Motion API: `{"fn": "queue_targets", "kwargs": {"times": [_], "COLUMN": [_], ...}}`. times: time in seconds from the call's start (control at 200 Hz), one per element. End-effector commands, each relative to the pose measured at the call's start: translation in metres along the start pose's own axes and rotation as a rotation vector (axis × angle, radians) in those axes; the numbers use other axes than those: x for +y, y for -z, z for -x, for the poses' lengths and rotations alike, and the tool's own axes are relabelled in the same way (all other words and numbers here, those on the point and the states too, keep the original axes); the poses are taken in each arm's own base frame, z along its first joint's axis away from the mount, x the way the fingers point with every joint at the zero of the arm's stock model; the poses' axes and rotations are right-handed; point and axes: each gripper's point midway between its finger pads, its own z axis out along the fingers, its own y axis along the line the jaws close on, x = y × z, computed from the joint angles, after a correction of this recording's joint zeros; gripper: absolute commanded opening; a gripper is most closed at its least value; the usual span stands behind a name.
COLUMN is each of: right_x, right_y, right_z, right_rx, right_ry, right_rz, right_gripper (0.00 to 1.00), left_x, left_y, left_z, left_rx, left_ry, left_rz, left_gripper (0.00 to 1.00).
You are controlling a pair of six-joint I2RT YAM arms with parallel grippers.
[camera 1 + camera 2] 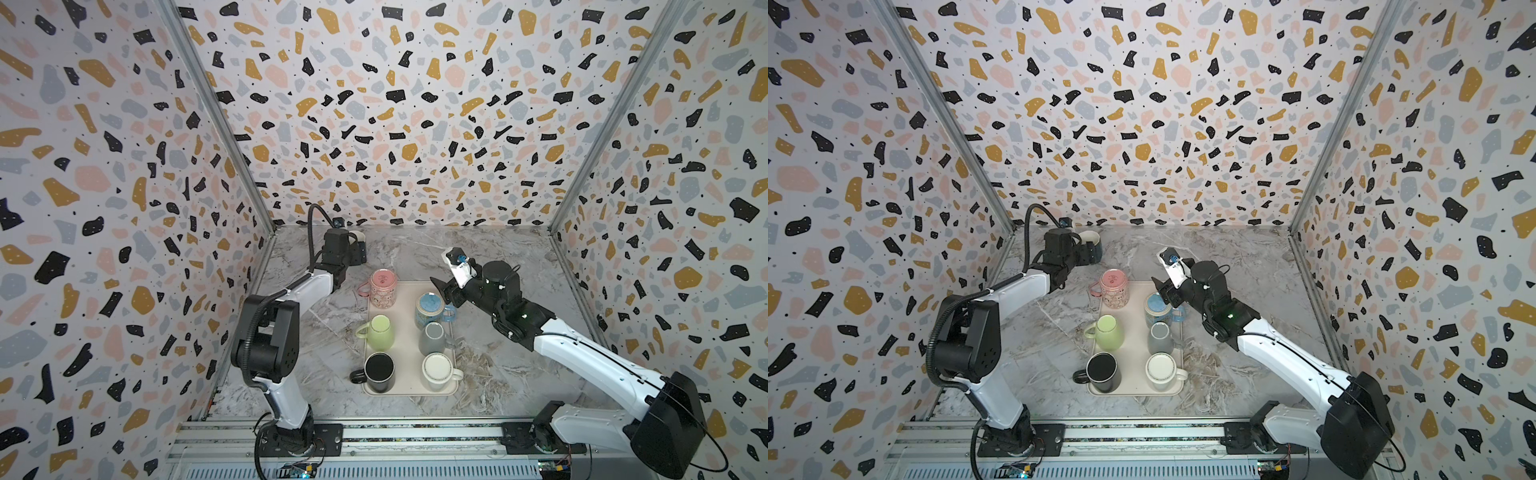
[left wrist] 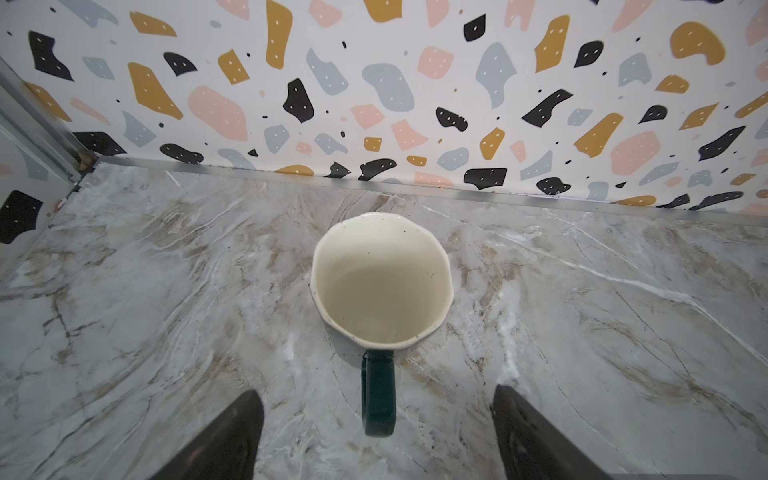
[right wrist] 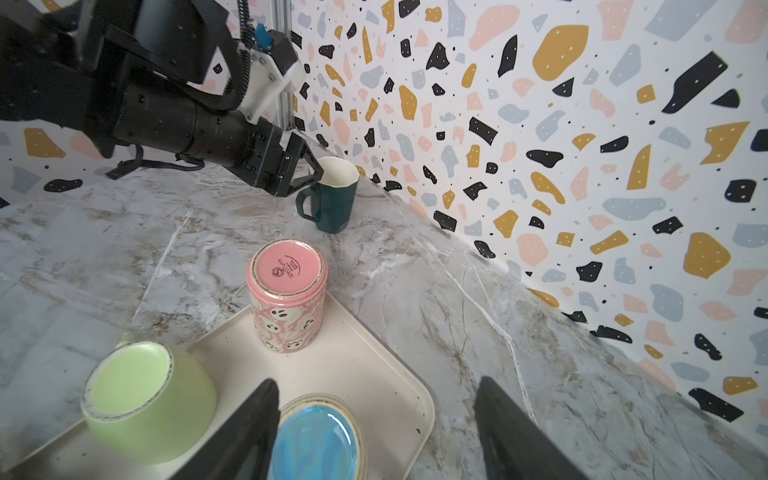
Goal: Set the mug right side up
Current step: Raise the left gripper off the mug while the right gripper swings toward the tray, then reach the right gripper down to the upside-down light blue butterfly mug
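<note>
The robot's right gripper is above the blue mug's upturned base, so it should move back, go down low and grip the mug's handle from beside the tray.
A dark green mug with a cream inside stands upright on the marble table at the far left, close to the back wall; it also shows in a top view and in the right wrist view. My left gripper is open just in front of the mug. The end of the mug's handle lies between the fingers with wide gaps on both sides. In both top views the left gripper hides part of the mug. My right gripper is open and empty, hovering over a blue mug on the tray.
The cream tray in the middle holds several mugs. Pink, green and blue ones stand base up. Grey, black and white ones stand nearer the front. Patterned walls close in three sides.
</note>
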Motion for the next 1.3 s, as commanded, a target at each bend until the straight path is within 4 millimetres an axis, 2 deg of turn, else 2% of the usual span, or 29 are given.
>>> {"fn": "queue_targets", "kwargs": {"times": [0.0,0.12,0.26,0.38,0.456,0.541,0.681,0.791,1.036,1.292], "right_x": [-0.009,-0.015,-0.032,-0.044,-0.041,-0.037,-0.023,-0.011,-0.013,-0.011], "right_y": [0.001,-0.002,-0.004,0.002,0.01,0.017,0.026,0.032,0.049,0.046], "right_z": [-0.001,-0.004,-0.022,-0.047,-0.056,-0.067,-0.079,-0.1,-0.122,-0.129], "right_rx": [0.114,0.217,0.313,0.339,0.32,0.291,0.245,0.223,0.112,0.059], "right_ry": [-0.105,-0.235,-0.479,-0.77,-0.931,-1.074,-1.276,-1.441,-1.699,-1.888], "right_rz": [-0.029,-0.022,0.019,0.113,0.177,0.202,0.256,0.284,0.258,0.306], "right_gripper": [0.78,0.79,0.79,0.71,0.65,0.64,0.64,0.64,0.67,0.71], "left_x": [-0.006,-0.012,-0.016,-0.019,-0.019,-0.018,-0.018,-0.019,-0.018,-0.019], "left_y": [0.019,0.038,0.064,0.084,0.094,0.104,0.113,0.117,0.125,0.127], "left_z": [0.011,0.016,0.025,0.033,0.034,0.037,0.036,0.036,0.034,0.037], "left_rx": [-0.011,-0.022,-0.057,-0.08,-0.093,-0.111,-0.12,-0.125,-0.134,-0.138], "left_ry": [0.024,0.075,0.109,0.119,0.128,0.136,0.146,0.151,0.156,0.165], "left_rz": [-0.035,-0.087,-0.129,-0.156,-0.166,-0.172,-0.185,-0.196,-0.198,-0.208], "left_gripper": [0.87,0.87,0.88,0.88,0.89,0.89,0.89,0.89,0.89,0.89]}}
